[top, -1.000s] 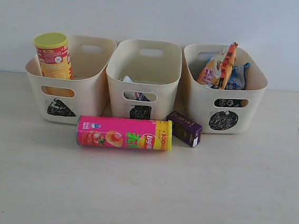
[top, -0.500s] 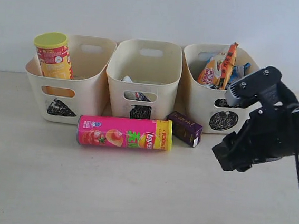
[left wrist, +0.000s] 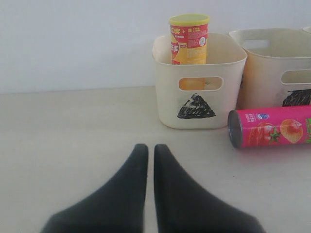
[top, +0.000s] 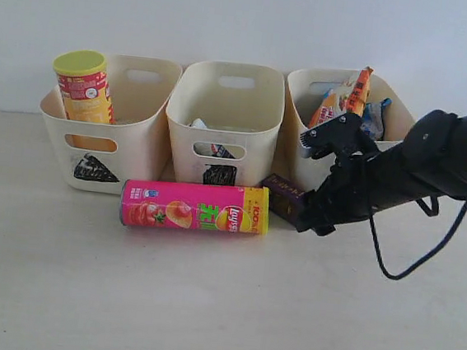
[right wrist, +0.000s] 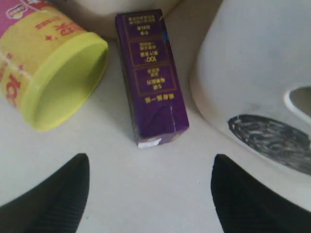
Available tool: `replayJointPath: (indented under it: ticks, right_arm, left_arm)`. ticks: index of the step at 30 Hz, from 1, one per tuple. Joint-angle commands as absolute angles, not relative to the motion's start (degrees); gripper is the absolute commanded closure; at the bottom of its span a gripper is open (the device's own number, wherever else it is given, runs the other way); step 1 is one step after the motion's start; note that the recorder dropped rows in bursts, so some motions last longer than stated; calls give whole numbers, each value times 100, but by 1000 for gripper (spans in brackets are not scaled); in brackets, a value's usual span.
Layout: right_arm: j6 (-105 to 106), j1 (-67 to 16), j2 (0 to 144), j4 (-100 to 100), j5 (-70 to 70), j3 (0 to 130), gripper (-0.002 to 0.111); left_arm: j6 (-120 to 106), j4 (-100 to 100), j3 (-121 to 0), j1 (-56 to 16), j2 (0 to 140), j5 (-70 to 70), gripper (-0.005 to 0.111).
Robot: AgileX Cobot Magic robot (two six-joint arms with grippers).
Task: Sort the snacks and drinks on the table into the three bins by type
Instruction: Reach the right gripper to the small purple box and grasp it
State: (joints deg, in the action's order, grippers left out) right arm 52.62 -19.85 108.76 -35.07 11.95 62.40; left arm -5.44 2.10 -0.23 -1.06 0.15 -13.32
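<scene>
I should keep moving forward, since the dark purple carton's near end (right wrist: pixel 161 127) lines up squarely with my right gripper's open fingers, until they straddle its long sides (right wrist: pixel 154 94).
My right gripper (top: pixel 316 220) (right wrist: pixel 150 160) is open just short of the dark purple carton (top: pixel 285 198) (right wrist: pixel 150 77), which lies on the table between the pink tube (top: pixel 193 207) (right wrist: pixel 58 82) and the circle bin (top: pixel 318 72) (right wrist: pixel 243 73). That bin holds the orange bag (top: pixel 352 100) and the blue bag (top: pixel 374 118). The yellow tube (top: pixel 83 86) (left wrist: pixel 189 41) stands in the triangle bin (top: pixel 146 142) (left wrist: pixel 165 97). A white-and-blue carton (top: pixel 208 139) shows low in the square bin (top: pixel 261 145). My left gripper (left wrist: pixel 150 148) is shut over bare table, holding nothing.
The three bins stand in a row against the white wall. The pink tube (left wrist: pixel 272 132) lies on its side right in front of the triangle and square bins. The right arm's black cable (top: pixel 425 251) loops down towards the table.
The right arm has come in from the right edge and swung left and down, so its gripper now hangs at the purple carton. Nothing else has moved.
</scene>
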Motion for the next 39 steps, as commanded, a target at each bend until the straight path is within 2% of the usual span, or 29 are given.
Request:
replayJointPath:
  ticks: [1,21,23,31,39]
  right_arm:
    - [5309,-1982,11223,-3520,1304,6672,45]
    - [5392,-1992,11930,-3584,1094,7295,46]
    - [5392,-1992,11967,-3584,1135,7331,55]
    - [5392,-1992,11895,-3595,1543,7331,107]
    - [5337,-1992,11519,-3561,2217,7331,108]
  left_arm:
    - [-564,228,0,-123,0,-1313,103]
    - [-564,228,0,-123,0,-1313,103]
    - [-564,228,0,-123,0,-1313,103]
    - [-564,228,0,-123,0,-1313,103]
    - [-564,228,0,-123,0,-1313,103]
